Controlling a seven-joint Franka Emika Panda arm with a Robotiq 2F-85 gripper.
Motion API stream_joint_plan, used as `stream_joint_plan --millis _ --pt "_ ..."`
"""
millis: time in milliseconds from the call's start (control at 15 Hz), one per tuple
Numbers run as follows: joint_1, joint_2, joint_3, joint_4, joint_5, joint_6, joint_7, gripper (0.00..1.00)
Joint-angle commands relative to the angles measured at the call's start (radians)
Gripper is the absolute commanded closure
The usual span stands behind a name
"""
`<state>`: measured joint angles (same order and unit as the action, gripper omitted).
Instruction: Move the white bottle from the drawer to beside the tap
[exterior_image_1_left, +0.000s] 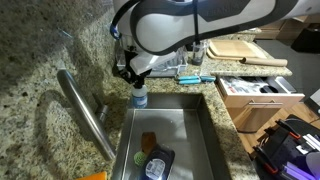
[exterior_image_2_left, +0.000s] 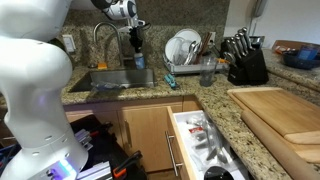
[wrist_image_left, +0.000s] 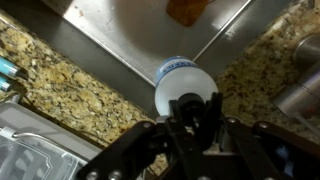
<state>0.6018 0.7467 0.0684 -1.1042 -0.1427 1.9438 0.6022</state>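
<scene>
Next, my gripper carries the white bottle further over the granite counter (wrist_image_left: 246, 76) by the tap before setting it down, because the bottle is hanging over the sink's edge (wrist_image_left: 146, 76).
The white bottle (wrist_image_left: 183, 82) with a dark cap hangs upright over the edge where the granite counter meets the steel sink (exterior_image_1_left: 190, 130). It also shows in both exterior views (exterior_image_1_left: 139, 97) (exterior_image_2_left: 137, 58). My gripper (wrist_image_left: 192, 118) comes down from above and is shut on the bottle's cap; it shows in both exterior views (exterior_image_1_left: 134, 76) (exterior_image_2_left: 134, 38). The steel tap (exterior_image_1_left: 85, 112) (exterior_image_2_left: 100, 35) stands close beside the bottle, and its base shows at the right edge of the wrist view (wrist_image_left: 303, 88). The open drawer (exterior_image_1_left: 262, 98) (exterior_image_2_left: 205, 140) is off to the side.
The sink holds an orange sponge (exterior_image_1_left: 148, 139) and a dark container (exterior_image_1_left: 155, 163). A dish rack with plates (exterior_image_2_left: 185, 55), a knife block (exterior_image_2_left: 245, 62) and wooden cutting boards (exterior_image_2_left: 285, 110) stand on the counter. My dark stand is below the drawer.
</scene>
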Motion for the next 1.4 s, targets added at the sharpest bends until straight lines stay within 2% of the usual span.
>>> stream_joint_plan --millis 0,67,200,267,600,667,867,933,1200,1333 --pt "0.002 0.018 0.0 0.035 0.0 -0.041 0.004 0.94" --pt "0.002 0.028 0.0 0.054 0.0 -0.053 0.005 0.77" --pt "0.003 0.03 0.0 0.049 0.0 -0.051 0.005 0.77" --pt "0.002 0.033 -0.002 0.055 0.0 -0.047 0.008 0.94" --pt "0.021 0.063 -0.004 0.147 -0.016 0.014 0.021 0.94" --pt "0.01 0.037 0.0 0.086 -0.005 -0.007 0.007 0.77" --pt "0.017 0.047 0.0 0.118 -0.005 0.004 0.009 0.77" --pt "0.018 0.049 0.0 0.12 -0.006 0.005 0.01 0.94" --pt "0.029 0.145 -0.01 0.268 -0.001 -0.043 0.019 0.94" --pt "0.038 0.212 -0.002 0.386 -0.003 -0.068 0.021 0.94"
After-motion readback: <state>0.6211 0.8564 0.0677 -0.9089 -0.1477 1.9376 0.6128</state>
